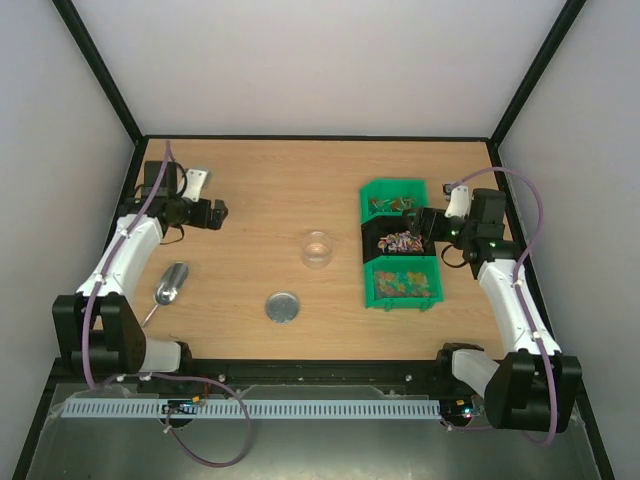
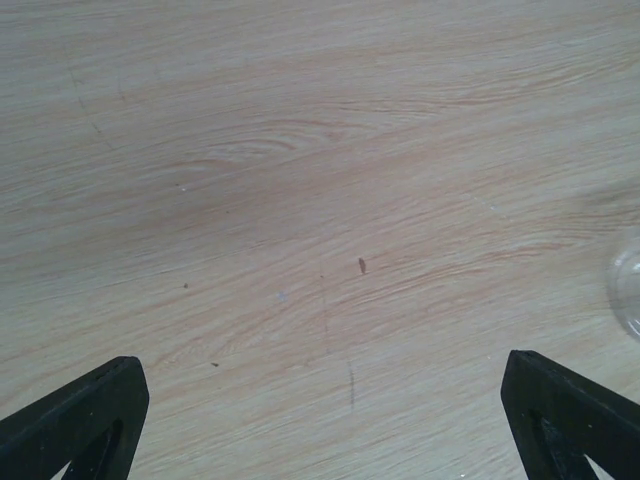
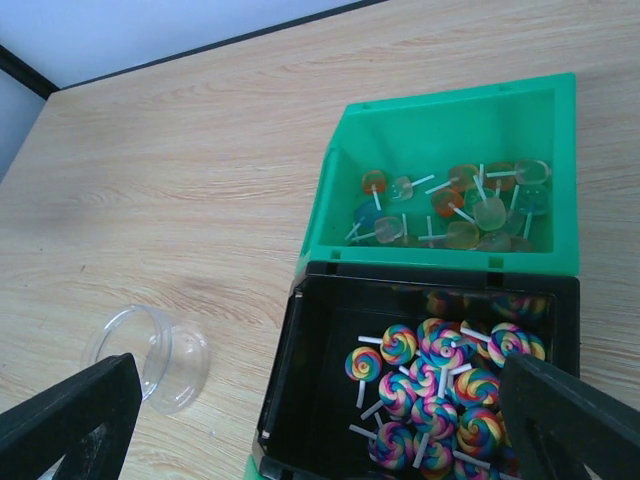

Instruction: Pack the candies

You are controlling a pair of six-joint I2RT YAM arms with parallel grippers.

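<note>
The metal scoop (image 1: 171,283) lies clear of the silver lid, so the robot's left gripper should go on with its fingers open to the scoop's thin handle (image 1: 150,315) before it closes there.
The candies lie in a row of three bins at the right. Translucent lollipops (image 3: 455,205) fill the far green bin (image 1: 378,190). Rainbow swirl lollipops (image 3: 440,385) fill the black middle bin (image 3: 320,340). Small orange, yellow and green sweets (image 1: 403,283) fill the near green bin. A clear plastic cup (image 1: 318,248) stands at mid-table and also shows in the right wrist view (image 3: 150,355). My right gripper (image 1: 428,222) is open and empty above the black bin (image 3: 320,380). My left gripper (image 1: 218,212) is open and empty over bare table (image 2: 322,380) at the far left.
A metal scoop (image 1: 170,283) lies on the table near the left arm. A round silver lid (image 1: 283,306) lies in front of the cup. The cup's edge shows at the right of the left wrist view (image 2: 628,295). Walls enclose the table.
</note>
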